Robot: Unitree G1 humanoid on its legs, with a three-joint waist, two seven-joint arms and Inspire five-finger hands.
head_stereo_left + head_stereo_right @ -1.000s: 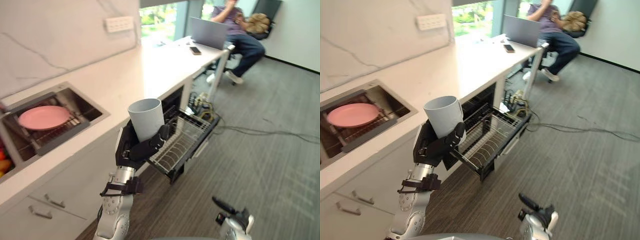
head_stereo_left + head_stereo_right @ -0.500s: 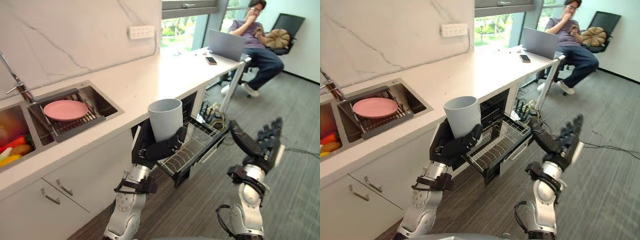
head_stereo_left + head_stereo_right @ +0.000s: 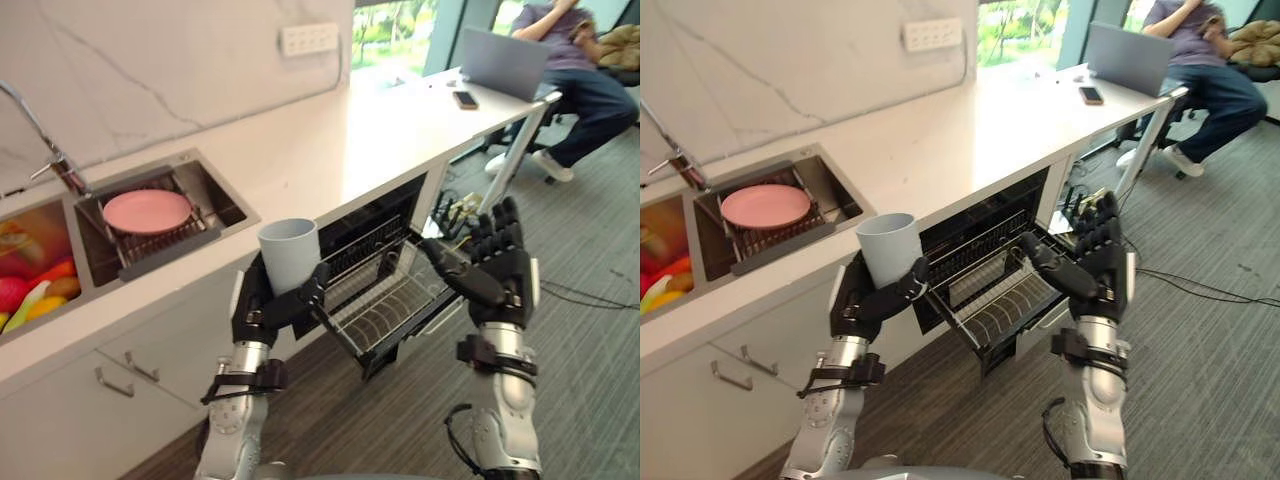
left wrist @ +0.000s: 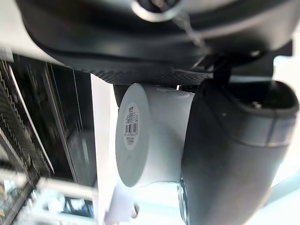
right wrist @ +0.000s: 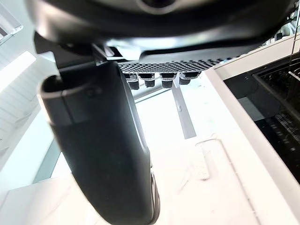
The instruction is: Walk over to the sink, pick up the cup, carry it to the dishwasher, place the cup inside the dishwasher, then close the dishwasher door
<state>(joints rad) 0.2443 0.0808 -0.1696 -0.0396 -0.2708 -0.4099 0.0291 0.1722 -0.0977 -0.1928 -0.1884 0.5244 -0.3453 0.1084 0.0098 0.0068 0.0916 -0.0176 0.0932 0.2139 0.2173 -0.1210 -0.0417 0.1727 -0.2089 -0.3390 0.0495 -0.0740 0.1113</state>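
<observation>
The cup point(image 3: 290, 256) will lie tipped on its side when I put it inside the wire rack, because the rack has raised, curved wires point(image 3: 374, 325) above an open bottom.
My left hand point(image 3: 268, 308) is shut on a pale grey-blue cup point(image 3: 290, 252), held upright in front of the counter edge, just left of the dishwasher. The left wrist view shows the cup point(image 4: 150, 136) from below, with the thumb point(image 4: 229, 154) curled round it. The dishwasher point(image 3: 385, 215) under the white counter stands open, and its wire rack point(image 3: 395, 300) is pulled out as a drawer over the floor. My right hand point(image 3: 500, 265) is raised over the right side of the rack, open, with straight fingers and nothing in it.
A sink point(image 3: 215, 200) to the left holds a pink plate point(image 3: 148, 211) on a rack, with fruit in the basin beside it and a tap point(image 3: 50, 150) behind. A person point(image 3: 585, 60) sits at a laptop point(image 3: 505, 65) at the counter's far end. Grey carpet point(image 3: 590, 350) lies to the right.
The camera has shifted. My right hand has risen from low at the right to above the rack's right side. My left hand keeps hold of the cup, now further left of the dishwasher opening.
</observation>
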